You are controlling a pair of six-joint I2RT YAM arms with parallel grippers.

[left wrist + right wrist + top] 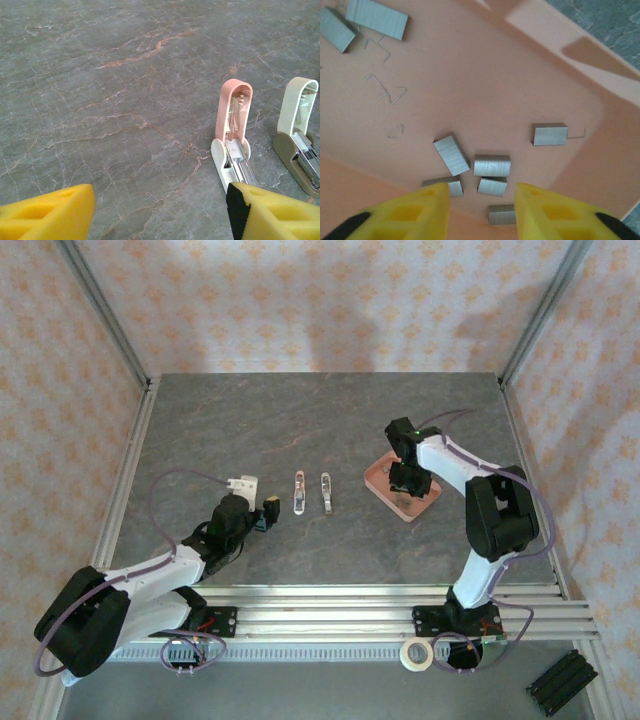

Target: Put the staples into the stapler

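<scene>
The pink tray sits crooked below my right gripper, with most of its strips crowded (491,172) close to one side of the tray. I should turn the tray straight by its rim (384,499) before I take a strip.
Two staplers lie opened flat on the grey table. The pink stapler (234,117) (298,492) is on the left and the beige stapler (299,125) (326,490) on its right, both with bare magazine rails. My left gripper (160,212) (268,512) hovers open just short of the pink one, holding nothing. The staples (492,165) are several short grey strips in a pink tray (485,90) (380,472). My right gripper (482,212) (408,480) hangs open low over them. One strip (492,186) lies between its yellow fingertips, and neither pad touches it.
Loose single staples (390,95) are scattered in the tray's far left, and one (152,196) lies on the table near my left fingers. A tape roll (417,653) and a black object (563,681) sit off the table at the front right.
</scene>
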